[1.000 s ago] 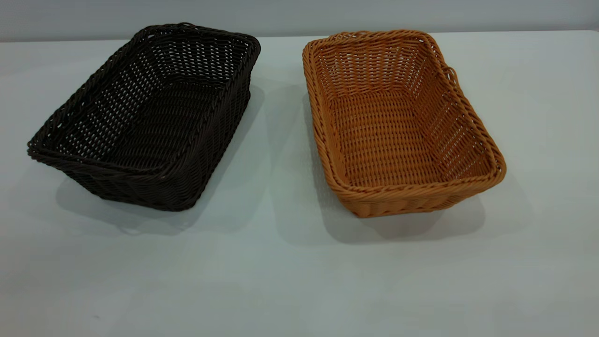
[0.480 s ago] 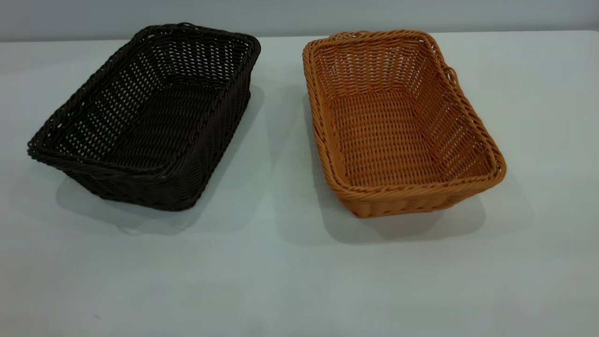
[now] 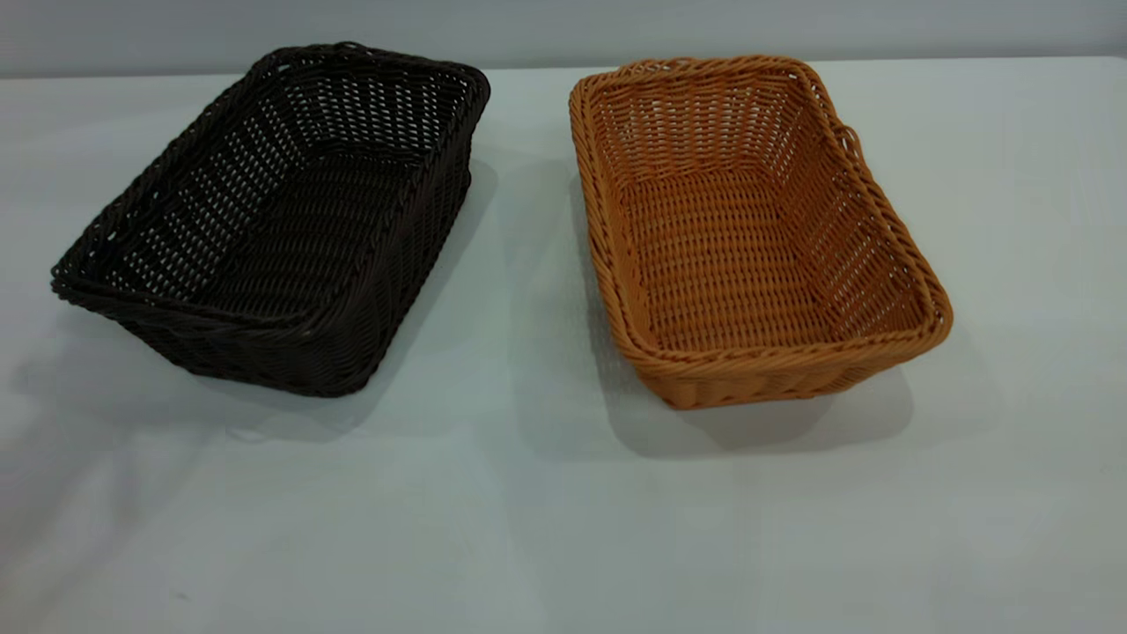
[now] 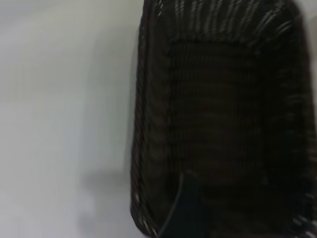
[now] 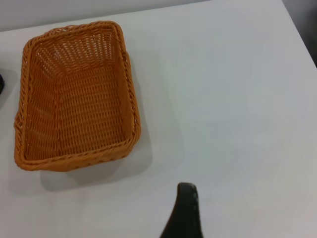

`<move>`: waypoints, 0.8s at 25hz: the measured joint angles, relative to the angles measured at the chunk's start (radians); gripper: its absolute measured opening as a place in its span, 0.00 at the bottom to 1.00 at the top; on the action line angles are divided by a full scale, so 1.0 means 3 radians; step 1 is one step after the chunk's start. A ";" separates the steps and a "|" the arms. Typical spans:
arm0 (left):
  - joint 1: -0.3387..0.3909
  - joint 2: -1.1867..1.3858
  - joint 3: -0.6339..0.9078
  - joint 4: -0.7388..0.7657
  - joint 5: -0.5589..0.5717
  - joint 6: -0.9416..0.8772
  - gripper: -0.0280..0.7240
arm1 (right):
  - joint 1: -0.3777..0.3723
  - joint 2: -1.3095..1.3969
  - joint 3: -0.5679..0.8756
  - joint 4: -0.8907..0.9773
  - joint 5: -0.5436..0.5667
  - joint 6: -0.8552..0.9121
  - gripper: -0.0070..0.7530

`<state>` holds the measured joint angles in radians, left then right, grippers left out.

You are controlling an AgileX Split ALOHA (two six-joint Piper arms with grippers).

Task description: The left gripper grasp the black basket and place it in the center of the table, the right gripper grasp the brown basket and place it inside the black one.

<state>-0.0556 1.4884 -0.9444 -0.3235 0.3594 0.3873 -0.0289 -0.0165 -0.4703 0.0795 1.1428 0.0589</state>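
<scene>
The black basket's long rim (image 3: 158,167) facing away from the brown basket is free, so the robot's left gripper should keep going down until its fingers are on both sides of that rim (image 3: 191,134).
The black basket (image 3: 282,220) stands on the white table (image 3: 528,493) at the left of the exterior view. The brown basket (image 3: 748,229) stands to its right, a gap between them. Both are upright and empty. Neither gripper shows in the exterior view. In the left wrist view the black basket (image 4: 218,114) fills the middle and right of the picture, some way below my left gripper (image 4: 190,213). In the right wrist view the brown basket (image 5: 74,99) lies well off from my right gripper (image 5: 223,213). Only one finger (image 5: 184,208) shows, with bare table beside it.
The table's far edge (image 3: 546,66) runs behind both baskets against a grey wall. The table's right corner (image 5: 292,15) shows in the right wrist view. A soft shadow (image 3: 53,414) lies on the table at the front left.
A soft shadow has spread over the table at the front left of the exterior view. Both baskets stand where they were.
</scene>
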 joint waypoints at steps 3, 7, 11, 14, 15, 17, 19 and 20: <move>0.0000 0.0608 -0.0351 -0.0007 -0.0030 0.0044 0.81 | 0.0000 0.0040 0.0000 -0.0003 0.0000 0.0009 0.78; 0.0000 0.1314 -0.0801 -0.0007 -0.0045 0.0144 0.81 | 0.0000 0.0253 0.0000 -0.0003 -0.0014 0.0031 0.78; 0.0000 0.1857 -0.1133 -0.0007 -0.0067 0.0190 0.81 | 0.0000 0.0567 0.0000 -0.0031 -0.0049 0.0114 0.78; 0.0000 0.2061 -0.1253 0.0039 -0.0136 0.0197 0.81 | 0.0000 0.0878 -0.0021 -0.0049 -0.0102 0.0147 0.78; 0.0000 0.2099 -0.1274 0.0064 -0.0153 0.0201 0.81 | 0.0000 0.1001 -0.0039 -0.0050 -0.0126 0.0147 0.78; 0.0000 0.2147 -0.1290 0.0118 -0.0216 0.0208 0.81 | 0.0000 0.1242 -0.0082 -0.0050 -0.0213 0.0158 0.78; 0.0000 0.2185 -0.1300 0.0186 -0.0260 0.0211 0.81 | 0.0000 0.1521 -0.0115 -0.0035 -0.0329 0.0164 0.78; 0.0000 0.2203 -0.1303 0.0208 -0.0279 0.0211 0.81 | 0.0000 0.1636 -0.0125 -0.0016 -0.0381 0.0164 0.78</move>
<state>-0.0556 2.1491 -1.3354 -0.2612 0.2758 0.4505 -0.0289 0.4744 -0.5077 0.0745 1.0285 0.1081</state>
